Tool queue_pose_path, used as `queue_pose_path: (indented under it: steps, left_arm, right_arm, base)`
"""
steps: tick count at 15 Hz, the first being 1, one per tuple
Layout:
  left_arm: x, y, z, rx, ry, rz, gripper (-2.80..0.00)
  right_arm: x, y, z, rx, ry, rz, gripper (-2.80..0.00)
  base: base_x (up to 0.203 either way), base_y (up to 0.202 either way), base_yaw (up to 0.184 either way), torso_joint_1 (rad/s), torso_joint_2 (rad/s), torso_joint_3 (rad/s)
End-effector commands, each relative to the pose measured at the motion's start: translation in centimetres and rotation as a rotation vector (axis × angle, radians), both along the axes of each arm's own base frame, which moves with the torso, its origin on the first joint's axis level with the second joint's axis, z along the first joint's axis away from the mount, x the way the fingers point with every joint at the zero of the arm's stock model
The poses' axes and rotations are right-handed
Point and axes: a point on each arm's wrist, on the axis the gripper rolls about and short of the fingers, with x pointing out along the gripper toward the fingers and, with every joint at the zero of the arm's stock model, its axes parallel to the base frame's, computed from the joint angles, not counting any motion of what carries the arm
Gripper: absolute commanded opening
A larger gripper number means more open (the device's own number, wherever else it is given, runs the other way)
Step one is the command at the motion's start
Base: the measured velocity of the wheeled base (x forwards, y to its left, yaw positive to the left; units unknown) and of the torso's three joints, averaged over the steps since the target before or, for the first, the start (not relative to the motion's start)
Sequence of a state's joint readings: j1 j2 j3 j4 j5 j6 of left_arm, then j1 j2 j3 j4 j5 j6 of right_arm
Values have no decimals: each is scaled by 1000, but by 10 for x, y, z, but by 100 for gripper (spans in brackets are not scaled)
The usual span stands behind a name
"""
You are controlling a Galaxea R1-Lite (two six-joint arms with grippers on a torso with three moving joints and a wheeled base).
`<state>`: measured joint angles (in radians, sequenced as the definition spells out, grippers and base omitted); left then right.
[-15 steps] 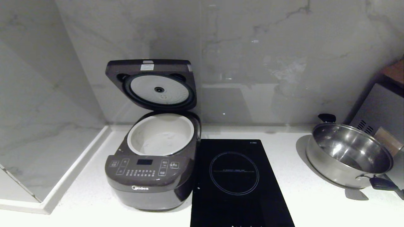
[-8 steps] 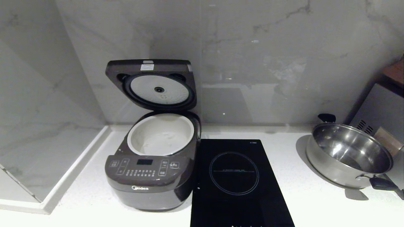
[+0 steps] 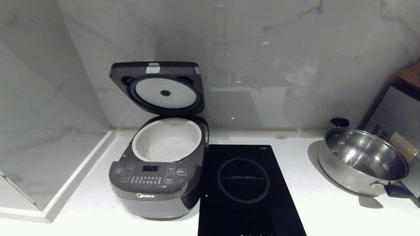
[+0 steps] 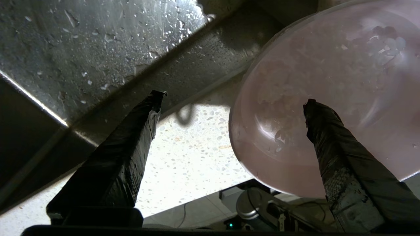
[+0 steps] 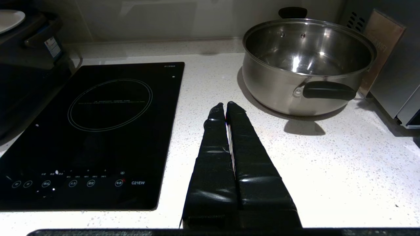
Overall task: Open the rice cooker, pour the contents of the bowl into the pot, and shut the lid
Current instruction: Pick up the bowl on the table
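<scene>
My gripper will make watery rice run out and leave few grains behind when it pours, because glints and mottled grains (image 4: 386,44) show inside the pale pink bowl (image 4: 334,102).
The dark rice cooker (image 3: 154,183) stands on the counter with its lid (image 3: 157,87) hinged up against the wall. Its white pot (image 3: 170,127) is uncovered, with pale matter on the bottom. Neither arm shows in the head view. In the left wrist view my left gripper (image 4: 232,100) is open wide over the speckled counter (image 4: 183,154). The pale pink bowl (image 4: 344,72) rests there with rice in water inside. One finger (image 4: 328,147) is over the bowl and the other stands outside its rim, neither touching. My right gripper (image 5: 225,106) is shut on nothing above the counter.
A black induction hob (image 3: 244,183) lies right of the cooker. Farther right is a steel pan (image 3: 362,160) with black handles, beside a grey appliance (image 3: 397,114). The bowl sits near the counter's front edge (image 4: 197,200). A dark, droplet-flecked steel sink lies beyond the left fingers.
</scene>
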<state>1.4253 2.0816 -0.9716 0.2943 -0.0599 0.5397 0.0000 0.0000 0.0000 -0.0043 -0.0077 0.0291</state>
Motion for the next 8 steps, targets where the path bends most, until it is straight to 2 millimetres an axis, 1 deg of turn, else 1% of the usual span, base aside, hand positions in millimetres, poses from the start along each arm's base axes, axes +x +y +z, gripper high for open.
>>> queue_pose_path:
  steps: [1, 3, 5, 8]
  left_arm:
    - [1, 1, -1, -2, 1, -5, 0]
    - [0, 4, 3, 16, -2, 0, 0]
    - [-3, 13, 5, 37, -5, 15, 0]
    - [-7, 14, -10, -7, 4, 21, 0]
  right_arm:
    - [0, 0, 0, 0, 0, 0, -280]
    - [0, 0, 0, 0, 0, 0, -280]
    - [0, 0, 0, 0, 0, 0, -280]
    - [0, 0, 0, 0, 0, 0, -280]
  base:
    - [0, 0, 0, 0, 0, 0]
    - [0, 0, 0, 0, 0, 0]
    - [0, 0, 0, 0, 0, 0]
    - [0, 0, 0, 0, 0, 0]
